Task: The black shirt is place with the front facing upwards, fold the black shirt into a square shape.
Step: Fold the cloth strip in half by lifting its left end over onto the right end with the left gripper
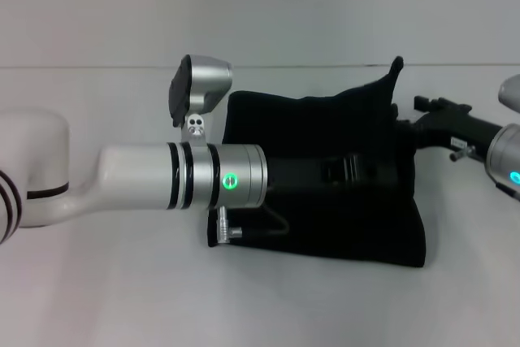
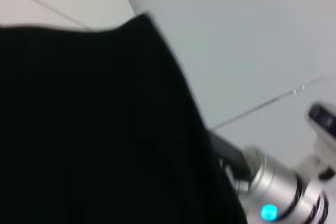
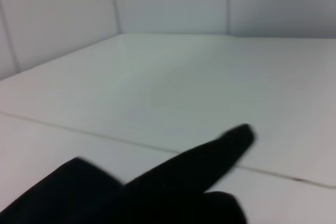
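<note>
The black shirt's pointed corner (image 1: 395,68) sticks up beyond the shirt's far edge, so the robot's left gripper should pull it back toward the shirt's near edge (image 1: 413,256) and lay it flat.
The black shirt (image 1: 341,229) lies folded into a rough rectangle in the middle of the white table, plain black side up, with no lettering showing. My left arm reaches in from the left, and its gripper (image 1: 345,170) sits low over the middle of the shirt, dark against dark cloth. My right gripper (image 1: 406,123) is at the shirt's right edge, where the cloth is pulled up into a pointed corner (image 1: 396,65). That corner (image 3: 231,142) also rises in the right wrist view. The left wrist view is mostly filled with the black shirt (image 2: 79,129).
The white table (image 1: 122,282) runs all around the shirt, with a seam line (image 1: 97,67) across the back. A grey wall stands behind it. The right arm's silver wrist (image 2: 278,187) shows beside the shirt in the left wrist view.
</note>
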Controlling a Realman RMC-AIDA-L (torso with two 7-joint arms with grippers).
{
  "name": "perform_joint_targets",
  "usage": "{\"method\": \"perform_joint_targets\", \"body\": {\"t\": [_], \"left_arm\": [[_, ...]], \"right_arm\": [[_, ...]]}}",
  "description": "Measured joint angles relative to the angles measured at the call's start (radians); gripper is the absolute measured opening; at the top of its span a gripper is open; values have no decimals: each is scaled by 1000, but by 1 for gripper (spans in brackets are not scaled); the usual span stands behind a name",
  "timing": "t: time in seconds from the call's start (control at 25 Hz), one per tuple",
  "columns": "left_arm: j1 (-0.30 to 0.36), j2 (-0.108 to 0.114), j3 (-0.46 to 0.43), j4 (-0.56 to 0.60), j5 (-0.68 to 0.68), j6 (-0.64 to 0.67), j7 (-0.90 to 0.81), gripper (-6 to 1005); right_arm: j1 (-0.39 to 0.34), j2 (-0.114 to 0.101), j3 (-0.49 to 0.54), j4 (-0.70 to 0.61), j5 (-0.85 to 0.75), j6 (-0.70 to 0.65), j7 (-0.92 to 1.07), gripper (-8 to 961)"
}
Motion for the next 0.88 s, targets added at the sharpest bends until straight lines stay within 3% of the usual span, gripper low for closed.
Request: {"method": "perform_joint_targets", "body": {"t": [0.36, 0.68, 0.88], "left_arm": [[26, -6, 73, -14, -1, -2, 1, 44], [-13, -7, 68, -66, -25, -54, 45, 65], [-22, -7, 67, -77, -60, 23, 106, 87]], "right_arm": [[-30, -8, 1, -11, 159, 22, -9, 840], [-77, -10, 22, -22, 262, 26, -11, 839], [-117, -11, 75, -25, 286, 9, -8, 839]]}}
